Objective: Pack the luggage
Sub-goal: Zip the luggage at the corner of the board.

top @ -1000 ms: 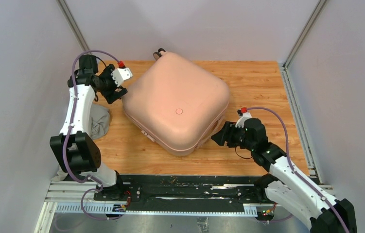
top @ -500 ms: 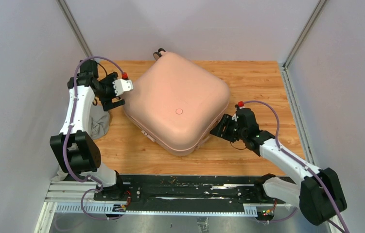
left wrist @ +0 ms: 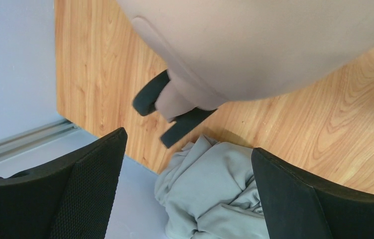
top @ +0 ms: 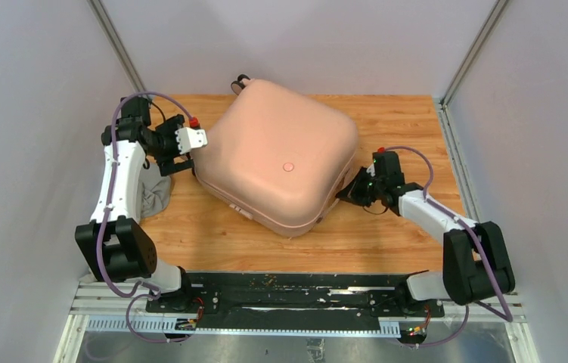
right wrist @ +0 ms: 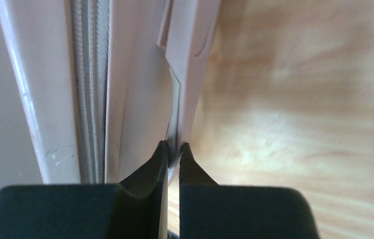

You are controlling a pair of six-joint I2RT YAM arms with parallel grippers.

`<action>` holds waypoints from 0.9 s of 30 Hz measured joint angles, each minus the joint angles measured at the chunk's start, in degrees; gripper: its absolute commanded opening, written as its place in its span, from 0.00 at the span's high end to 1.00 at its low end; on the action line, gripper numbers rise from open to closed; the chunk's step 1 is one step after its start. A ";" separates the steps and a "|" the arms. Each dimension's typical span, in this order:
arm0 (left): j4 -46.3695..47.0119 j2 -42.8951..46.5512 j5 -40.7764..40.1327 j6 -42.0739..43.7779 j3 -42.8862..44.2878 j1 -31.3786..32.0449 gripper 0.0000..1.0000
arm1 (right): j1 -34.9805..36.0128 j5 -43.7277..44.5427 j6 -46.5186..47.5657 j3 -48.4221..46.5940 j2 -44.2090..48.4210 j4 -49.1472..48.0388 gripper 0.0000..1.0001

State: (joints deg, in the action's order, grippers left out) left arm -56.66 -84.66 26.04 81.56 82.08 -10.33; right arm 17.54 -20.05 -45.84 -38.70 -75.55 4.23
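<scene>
The luggage lies crooked [top: 277, 155], its wheel end is free and only the robot's right gripper is on the carry handle, so the robot's left gripper should go in around the black double wheel [left wrist: 174, 105].
The luggage [top: 277, 155], a pale pink hard-shell suitcase, lies closed on the wooden table [top: 401, 121]. My right gripper [top: 350, 193] is at its right edge. In the right wrist view that gripper [right wrist: 173, 149] is shut on the thin pale pink carry handle [right wrist: 187, 74] beside the zipper [right wrist: 90, 89]. My left gripper [top: 184, 156] hangs open by the luggage's left corner, holding nothing. The left wrist view shows its open fingers [left wrist: 188, 149] above a crumpled grey cloth [left wrist: 214, 194], with a black double wheel [left wrist: 170, 107] under the pink shell [left wrist: 274, 45].
The grey cloth [top: 156, 193] lies at the table's left edge against the wall, partly off the wood. Another wheel [top: 241, 82] pokes out at the luggage's far corner. Grey walls close in on three sides, and the black base rail [top: 280, 295] runs along the near edge.
My right arm swung in to the luggage's right edge and its jaws closed on the pink carry handle. The luggage shifted and turned slightly. The left gripper opened wider and moved a little.
</scene>
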 measured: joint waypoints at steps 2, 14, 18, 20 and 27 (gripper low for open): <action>-0.07 0.85 0.48 1.01 -0.79 0.00 0.00 | -3.50 -0.11 1.75 -2.47 -2.25 0.07 1.00; -0.81 0.76 1.60 1.57 -2.58 4.02 0.00 | -7.67 1.84 16.37 -22.77 -17.20 9.46 0.94; -1.86 -1.42 1.51 1.60 -2.56 6.97 0.00 | -7.67 1.11 18.32 -22.95 -17.20 9.53 0.79; -2.27 -3.37 1.22 1.57 -1.38 7.48 0.00 | -7.67 0.52 19.32 -23.23 -17.20 9.70 0.71; -2.10 -7.69 -1.90 3.43 2.56 7.54 0.09 | -8.48 -3.65 22.84 -23.58 -12.61 12.24 0.41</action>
State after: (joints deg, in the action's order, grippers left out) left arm -58.76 -92.36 24.14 84.99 84.64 -2.79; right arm 9.06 -23.70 -23.00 -62.28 -88.16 16.47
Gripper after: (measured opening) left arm 0.999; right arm 0.529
